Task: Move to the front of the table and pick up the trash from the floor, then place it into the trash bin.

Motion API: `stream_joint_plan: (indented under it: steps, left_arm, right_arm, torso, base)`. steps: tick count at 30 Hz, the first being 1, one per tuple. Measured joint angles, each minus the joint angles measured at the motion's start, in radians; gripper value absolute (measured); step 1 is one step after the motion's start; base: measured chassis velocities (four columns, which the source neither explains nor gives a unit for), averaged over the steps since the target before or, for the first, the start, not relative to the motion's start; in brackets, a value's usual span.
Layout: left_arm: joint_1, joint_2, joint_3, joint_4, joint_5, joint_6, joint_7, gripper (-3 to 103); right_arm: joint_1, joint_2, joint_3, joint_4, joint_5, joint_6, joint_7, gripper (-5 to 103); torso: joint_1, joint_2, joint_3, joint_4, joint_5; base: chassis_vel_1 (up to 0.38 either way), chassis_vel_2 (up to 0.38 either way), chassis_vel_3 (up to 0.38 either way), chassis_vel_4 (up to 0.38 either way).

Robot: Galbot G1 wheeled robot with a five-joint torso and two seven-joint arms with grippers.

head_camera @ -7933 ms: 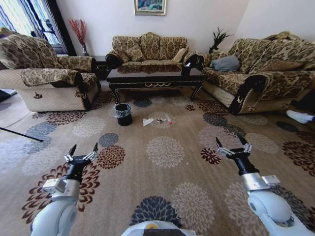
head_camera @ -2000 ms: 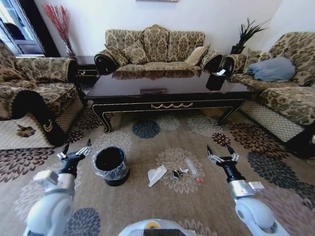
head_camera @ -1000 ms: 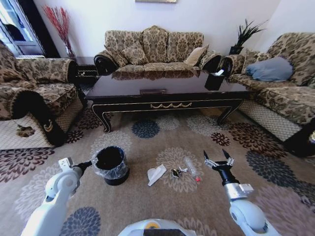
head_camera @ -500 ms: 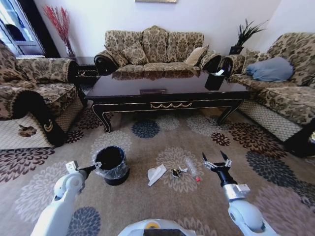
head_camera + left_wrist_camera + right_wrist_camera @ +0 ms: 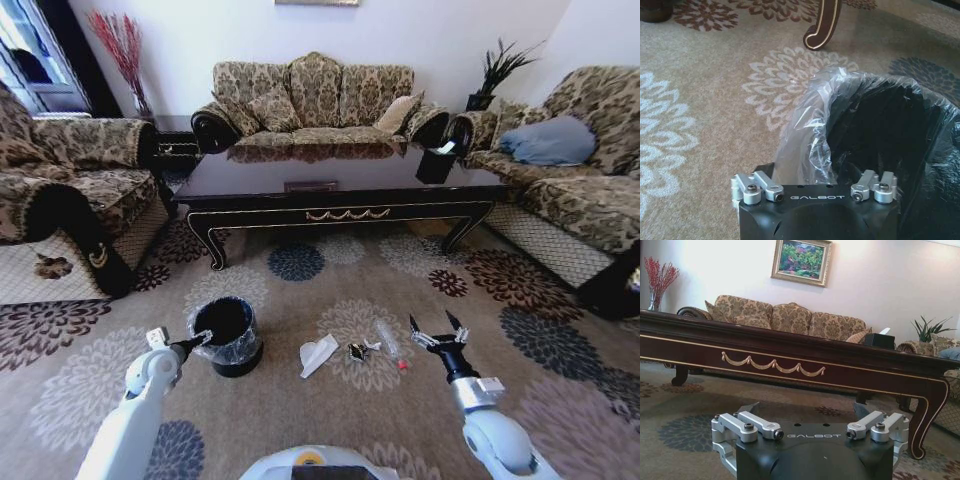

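Note:
The black trash bin (image 5: 228,335) will come along with its liner still on when I lift its rim, because the clear liner (image 5: 207,350) is folded over that rim.
The dark glossy table (image 5: 330,195) stands across the carpet ahead, and its gold-trimmed front rail (image 5: 775,365) is close in the right wrist view. On the floor in front of it lies the trash: a folded white paper scrap (image 5: 318,353), a small dark wrapper (image 5: 356,351) and a clear red-capped tube (image 5: 390,343). The black trash bin (image 5: 225,335) with its crinkly clear liner (image 5: 840,115) sits left of the scraps. My left gripper (image 5: 203,340) (image 5: 815,170) is open, right at the bin's near-left rim. Just right of the tube, my right gripper (image 5: 437,328) (image 5: 807,410) is open and holds nothing.
Patterned sofas stand on the left (image 5: 60,190), at the back (image 5: 315,100) and on the right (image 5: 570,170). A black tissue box (image 5: 437,160) stands on the table's right end. A curved table leg (image 5: 822,25) is just beyond the bin. Open carpet lies around the litter.
The view has closed in on the table since the oldest frame. In the last two seconds the left arm swung down to the bin's rim. The right gripper edged slightly towards the tube.

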Motion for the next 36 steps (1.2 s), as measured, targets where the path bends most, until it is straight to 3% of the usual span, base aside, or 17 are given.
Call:
stream_joint_plan:
  steps: [3,9,11,15,17,23,27,29,36]
  left_arm:
    - [0.002,0.002,0.000,-0.002,0.001,0.000,0.001,76]
    - [0.013,0.010,-0.003,-0.011,0.002,0.000,0.001,49]
    - [0.015,0.011,-0.005,-0.012,0.002,0.000,0.001,49]
    - [0.028,0.013,-0.015,-0.023,0.007,0.001,-0.002,27]
    - [0.032,0.014,-0.018,-0.026,0.010,0.001,-0.003,27]
    - [0.059,0.015,-0.044,-0.051,0.016,0.005,-0.005,3]
    - [0.076,0.018,-0.063,-0.073,0.018,0.006,-0.009,2]
    - [0.095,0.024,-0.083,-0.106,0.014,0.005,-0.009,2]
    - [0.127,0.041,-0.112,-0.188,-0.011,0.006,-0.029,2]
  right_arm:
    - [0.002,0.002,-0.004,-0.003,-0.004,0.000,0.000,100]
    - [0.012,0.004,-0.015,-0.012,-0.012,-0.001,0.006,100]
    - [0.014,0.004,-0.016,-0.012,-0.015,-0.004,0.011,100]
    - [0.032,0.005,-0.035,-0.009,-0.014,-0.076,0.084,100]
    - [0.035,0.005,-0.039,-0.007,-0.007,-0.091,0.099,100]
    - [0.054,0.001,-0.060,-0.019,0.025,-0.149,0.161,100]
    - [0.067,-0.005,-0.073,-0.025,0.032,-0.207,0.223,100]
    - [0.086,-0.014,-0.093,-0.033,0.084,-0.254,0.268,100]
    - [0.127,-0.026,-0.122,-0.065,0.169,-0.301,0.284,100]
  torso:
    - [0.000,0.000,0.000,-0.0001,0.0000]
    - [0.000,0.000,0.000,0.0000,-0.0001]
    - [0.000,0.000,0.000,0.0000,-0.0001]
    - [0.000,0.000,0.000,0.0001,-0.0001]
    - [0.000,0.000,0.000,0.0001,-0.0002]
    - [0.000,0.000,0.000,0.0003,-0.0002]
    - [0.000,0.000,0.000,0.0002,-0.0006]
    - [0.000,0.000,0.000,0.0001,0.0000]
    - [0.000,0.000,0.000,0.0004,-0.0001]
  base:
    - [0.000,0.000,0.000,0.000]
    - [0.000,0.000,0.000,0.000]
    - [0.000,0.000,0.000,0.000]
    - [0.000,0.000,0.000,0.000]
    - [0.000,0.000,0.000,0.000]
    - [0.000,0.000,0.000,0.000]
    - [0.000,0.000,0.000,0.000]
    - [0.000,0.000,0.000,0.000]
    - [0.000,0.000,0.000,0.000]
